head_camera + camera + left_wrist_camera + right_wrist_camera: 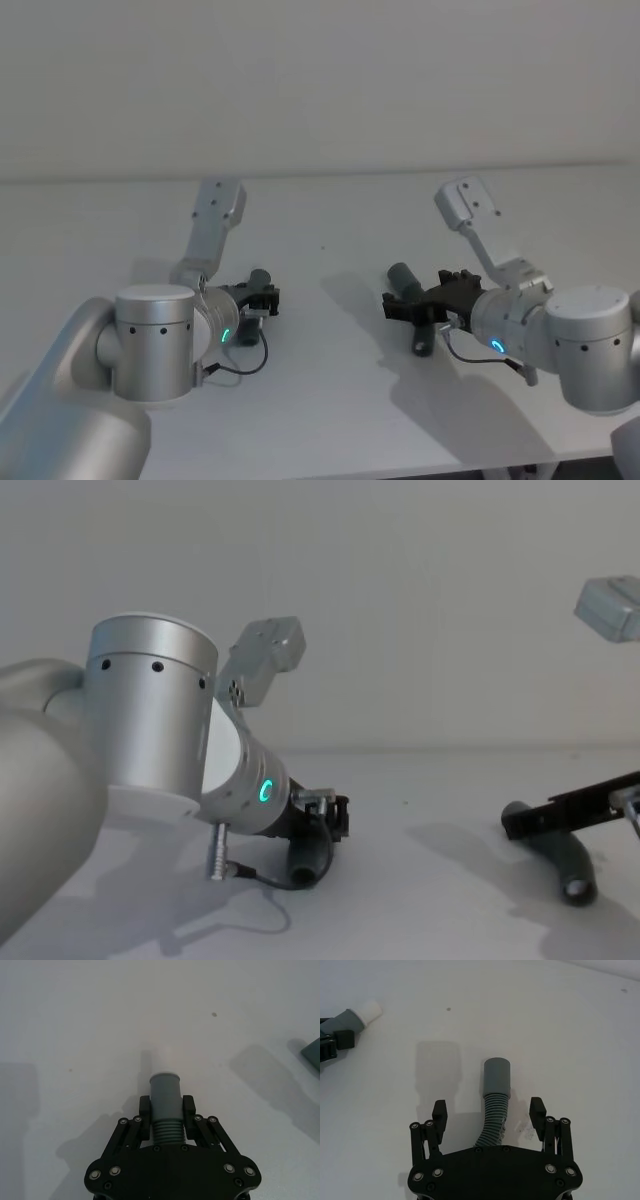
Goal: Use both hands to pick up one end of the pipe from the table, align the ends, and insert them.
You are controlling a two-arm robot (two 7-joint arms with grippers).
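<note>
I expect the ribbed part (492, 1125) to squeeze narrow and the collar to stay round when I grip and lift, because thin rings (496, 1105) run behind the smooth grey collar.
My left gripper (166, 1107) is shut on one dark grey pipe piece (165, 1087), clamping it just ahead of its ribbed part, and its white plug tip (161, 1060) points forward, low over the white table (330, 400). In the head view this gripper (262, 298) sits at centre left. My right gripper (488, 1109) stands open, one finger on each side of the second, ribbed pipe piece (495, 1115), which lies on the table with its wide grey collar (497, 1076) pointing away. In the head view that piece (415, 305) is bent, under the right gripper (400, 300).
The two pipe pieces lie a good hand's width apart, with bare table between them. The pale wall (320, 80) rises behind the table's far edge. A thin black cable (245, 362) loops beside the left wrist.
</note>
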